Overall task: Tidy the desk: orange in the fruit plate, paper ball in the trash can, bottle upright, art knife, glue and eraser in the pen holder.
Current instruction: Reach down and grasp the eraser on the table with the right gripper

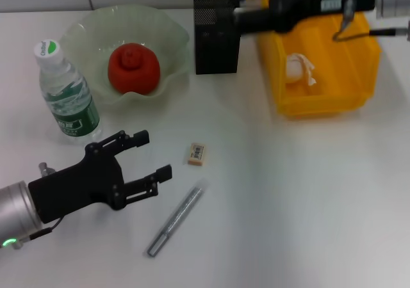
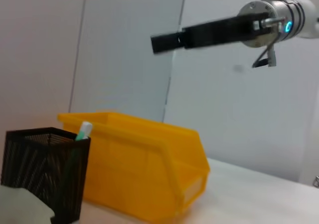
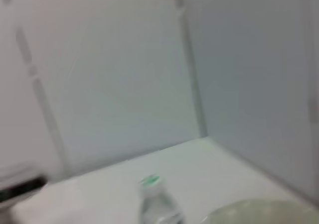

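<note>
The eraser (image 1: 196, 154) lies clear of the art knife (image 1: 175, 220), so the robot's right gripper should keep moving down to the eraser until its open fingers are on both sides of the eraser.
The orange (image 1: 133, 68) lies in the pale green fruit plate (image 1: 168, 29). A clear bottle (image 1: 67, 89) with a green label stands upright to its left. A white paper ball (image 1: 299, 68) rests inside the yellow trash can (image 1: 327, 99). The glue (image 2: 83, 130) sticks up out of the black mesh pen holder (image 1: 216, 35). My right gripper (image 1: 234, 3) is moving down, open, from high above the holder and trash can. The eraser (image 1: 196, 154) and the silver art knife (image 1: 175, 221) lie on the desk. My left gripper (image 1: 160, 153) is open, just left of the eraser, with nothing in it.
The trash can stands right beside the pen holder at the back right. The white desk stretches bare to the right of the eraser and knife. The right wrist view shows the bottle (image 3: 157, 201) and the plate's rim (image 3: 264, 211) from afar.
</note>
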Controlling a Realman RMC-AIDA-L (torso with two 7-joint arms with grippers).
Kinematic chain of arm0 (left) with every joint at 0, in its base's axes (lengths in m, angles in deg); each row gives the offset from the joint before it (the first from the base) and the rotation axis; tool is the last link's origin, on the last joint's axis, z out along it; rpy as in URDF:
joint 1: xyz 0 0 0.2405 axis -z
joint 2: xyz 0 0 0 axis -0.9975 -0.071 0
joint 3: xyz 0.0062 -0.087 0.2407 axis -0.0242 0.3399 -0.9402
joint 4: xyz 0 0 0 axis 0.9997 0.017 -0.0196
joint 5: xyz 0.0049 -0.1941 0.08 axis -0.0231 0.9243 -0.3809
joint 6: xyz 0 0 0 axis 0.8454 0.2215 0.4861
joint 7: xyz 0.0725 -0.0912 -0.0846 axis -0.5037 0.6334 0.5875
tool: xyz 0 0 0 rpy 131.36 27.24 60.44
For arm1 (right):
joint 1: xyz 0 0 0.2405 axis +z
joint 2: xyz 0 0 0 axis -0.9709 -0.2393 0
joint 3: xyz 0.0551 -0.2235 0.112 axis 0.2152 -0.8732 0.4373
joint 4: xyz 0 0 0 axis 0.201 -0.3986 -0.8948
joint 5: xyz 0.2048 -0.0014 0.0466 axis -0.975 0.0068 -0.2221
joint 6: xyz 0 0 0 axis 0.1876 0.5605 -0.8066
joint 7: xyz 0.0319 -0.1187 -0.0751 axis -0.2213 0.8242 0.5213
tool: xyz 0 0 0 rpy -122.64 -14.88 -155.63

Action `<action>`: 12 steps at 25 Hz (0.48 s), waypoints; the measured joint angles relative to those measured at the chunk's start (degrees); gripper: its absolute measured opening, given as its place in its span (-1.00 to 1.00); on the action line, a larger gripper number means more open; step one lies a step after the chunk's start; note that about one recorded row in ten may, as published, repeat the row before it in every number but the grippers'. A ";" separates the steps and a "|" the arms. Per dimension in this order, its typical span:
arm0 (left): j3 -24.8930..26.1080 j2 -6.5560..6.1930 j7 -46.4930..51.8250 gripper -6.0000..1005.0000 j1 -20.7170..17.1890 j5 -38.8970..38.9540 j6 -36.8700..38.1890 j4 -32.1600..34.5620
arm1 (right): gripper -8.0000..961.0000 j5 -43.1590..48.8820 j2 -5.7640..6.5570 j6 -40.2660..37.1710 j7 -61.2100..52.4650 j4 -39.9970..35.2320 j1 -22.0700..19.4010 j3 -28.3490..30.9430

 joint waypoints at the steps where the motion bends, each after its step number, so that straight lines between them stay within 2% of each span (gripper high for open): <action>1: -1.30 -0.04 -0.01 0.62 -0.94 -0.10 0.93 1.63 | 0.42 1.45 0.03 -1.10 -0.01 0.46 0.57 -0.55; 2: -1.30 -0.04 -0.01 0.62 -0.94 -0.10 0.93 1.63 | 0.42 5.17 -0.28 -2.28 -0.43 1.23 1.89 -1.97; 3: -1.30 -0.04 -0.01 0.62 -0.94 -0.10 0.93 1.63 | 0.42 5.17 -0.28 -2.28 -0.43 1.23 1.89 -1.97; 6: -2.85 -0.17 -0.34 0.62 -3.44 -0.26 2.27 5.34 | 0.42 11.26 -1.33 -2.03 -1.97 2.47 4.16 -3.87; 12: -3.20 -1.38 0.00 0.62 -3.84 -1.47 2.30 6.00 | 0.42 20.79 -3.04 2.87 -5.63 10.02 10.82 -6.85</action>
